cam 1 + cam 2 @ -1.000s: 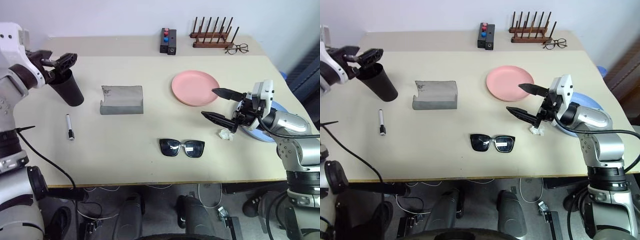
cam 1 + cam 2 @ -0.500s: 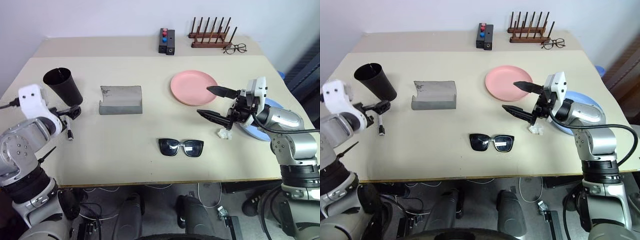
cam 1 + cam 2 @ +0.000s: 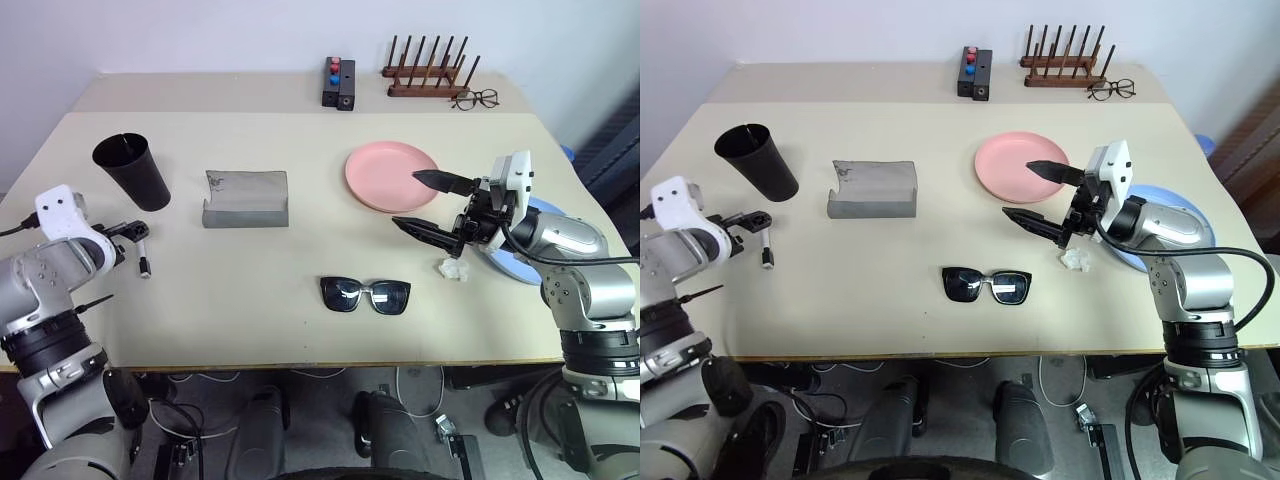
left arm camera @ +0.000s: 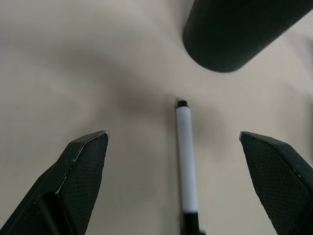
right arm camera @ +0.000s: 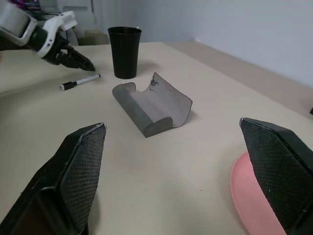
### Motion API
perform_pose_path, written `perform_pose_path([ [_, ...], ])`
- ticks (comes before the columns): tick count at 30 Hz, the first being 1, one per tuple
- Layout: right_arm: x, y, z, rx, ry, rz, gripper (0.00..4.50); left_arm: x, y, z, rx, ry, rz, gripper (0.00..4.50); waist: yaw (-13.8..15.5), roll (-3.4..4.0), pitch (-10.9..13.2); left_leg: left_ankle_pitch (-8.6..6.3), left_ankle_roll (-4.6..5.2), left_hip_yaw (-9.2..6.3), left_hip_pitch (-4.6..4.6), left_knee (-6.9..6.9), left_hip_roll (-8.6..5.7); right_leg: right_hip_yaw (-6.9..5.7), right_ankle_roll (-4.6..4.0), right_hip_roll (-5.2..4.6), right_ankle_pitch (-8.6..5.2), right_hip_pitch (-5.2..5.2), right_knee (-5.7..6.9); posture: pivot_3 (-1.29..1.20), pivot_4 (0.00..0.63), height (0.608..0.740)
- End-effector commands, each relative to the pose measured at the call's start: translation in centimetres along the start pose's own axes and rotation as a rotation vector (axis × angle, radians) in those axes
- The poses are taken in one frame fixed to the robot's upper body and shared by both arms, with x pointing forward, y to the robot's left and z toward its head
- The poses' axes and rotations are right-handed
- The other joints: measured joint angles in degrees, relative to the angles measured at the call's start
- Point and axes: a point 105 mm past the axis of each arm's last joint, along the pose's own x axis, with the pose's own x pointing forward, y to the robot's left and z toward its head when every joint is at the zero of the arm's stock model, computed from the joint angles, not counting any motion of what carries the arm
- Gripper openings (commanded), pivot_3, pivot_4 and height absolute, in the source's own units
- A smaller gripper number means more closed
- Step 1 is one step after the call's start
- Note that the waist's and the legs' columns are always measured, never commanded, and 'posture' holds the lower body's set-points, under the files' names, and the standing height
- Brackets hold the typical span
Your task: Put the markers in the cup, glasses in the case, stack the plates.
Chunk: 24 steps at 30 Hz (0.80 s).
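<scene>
The black cup point(image 3: 133, 173) is tall next to the short white marker point(image 3: 144, 261), so the marker will go down below the cup's rim when I drop it in.
A white marker point(image 4: 187, 161) with a black cap lies on the table just in front of the black cup point(image 3: 132, 170). My left gripper point(image 3: 128, 238) hangs low over the marker, open, its fingers on either side of it and apart from it. The grey case point(image 3: 246, 198) lies open in the middle of the table. In front of it are the black sunglasses point(image 3: 365, 294). My right gripper point(image 3: 406, 199) is open and empty, held level at the near edge of the pink plate point(image 3: 390, 176). The blue plate point(image 3: 512, 268) lies partly hidden under my right forearm.
A small crumpled white scrap point(image 3: 452, 268) lies by the blue plate. At the back stand a wooden peg rack point(image 3: 428, 72), clear-lens spectacles point(image 3: 474, 98) and a black box with red and blue buttons point(image 3: 337, 82). The table's left edge is close to my left gripper.
My left gripper has come down from the cup's rim to just above the marker and has tipped downward, still open. The right arm has moved slightly to the left.
</scene>
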Motion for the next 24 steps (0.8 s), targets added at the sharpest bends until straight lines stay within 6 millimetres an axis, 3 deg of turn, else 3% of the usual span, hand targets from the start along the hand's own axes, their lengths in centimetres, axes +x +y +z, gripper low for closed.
perform_pose_path([
  [1,-0.2,0.1,1.4,-0.040,-0.035,0.000,4.50,0.4,-0.1,1.3,0.033,0.002,0.007,4.44,0.0,0.00,0.0,0.00,0.00,0.00,0.00,0.00,0.00,0.00,0.00,0.00,0.00,0.00,-0.01,0.00,0.150,0.740],
  [9,-0.5,0.2,1.2,-0.036,-0.022,-0.013,4.50,2.5,-0.1,2.6,0.048,0.026,0.002,4.44,-0.1,0.00,0.0,0.00,0.00,0.01,0.01,-0.04,0.00,-0.01,0.01,0.00,0.01,-0.03,0.01,0.00,0.150,0.740],
  [13,-0.5,0.2,1.2,-0.040,-0.020,-0.017,4.50,3.4,-0.6,1.6,0.025,0.106,-0.033,4.44,0.0,0.00,0.0,0.00,-0.01,0.02,0.00,-0.04,0.00,-0.01,0.02,-0.01,0.01,-0.02,-0.01,0.00,0.150,0.740],
  [16,-0.7,0.2,1.1,-0.041,-0.018,-0.021,4.50,3.3,-0.9,0.6,0.066,0.171,-0.056,3.71,0.0,0.00,0.0,0.00,-0.01,0.03,0.01,-0.05,0.00,-0.01,0.02,-0.01,0.01,-0.02,-0.01,0.00,0.150,0.740],
  [19,-1.0,0.1,1.0,-0.040,-0.014,-0.026,4.50,3.1,-1.0,-0.5,0.063,0.229,-0.082,3.71,0.0,0.01,0.0,-0.01,-0.01,0.03,0.01,-0.06,0.00,-0.01,0.02,-0.02,0.01,-0.01,-0.01,0.00,0.150,0.740],
  [21,-1.1,0.1,0.9,-0.040,-0.013,-0.030,4.50,3.0,-0.8,-1.2,0.072,0.256,-0.086,3.28,-0.1,0.03,0.0,-0.01,-0.01,0.04,0.02,-0.06,-0.01,0.00,0.02,-0.03,0.01,-0.01,-0.01,0.00,0.150,0.740],
  [24,-1.0,0.0,0.9,-0.042,-0.013,-0.032,4.50,2.7,-1.1,-1.5,0.076,0.262,-0.122,2.06,-0.1,0.08,-0.1,-0.01,-0.01,0.04,0.04,-0.08,-0.01,0.00,0.01,-0.03,0.00,-0.01,-0.01,0.00,0.150,0.740],
])
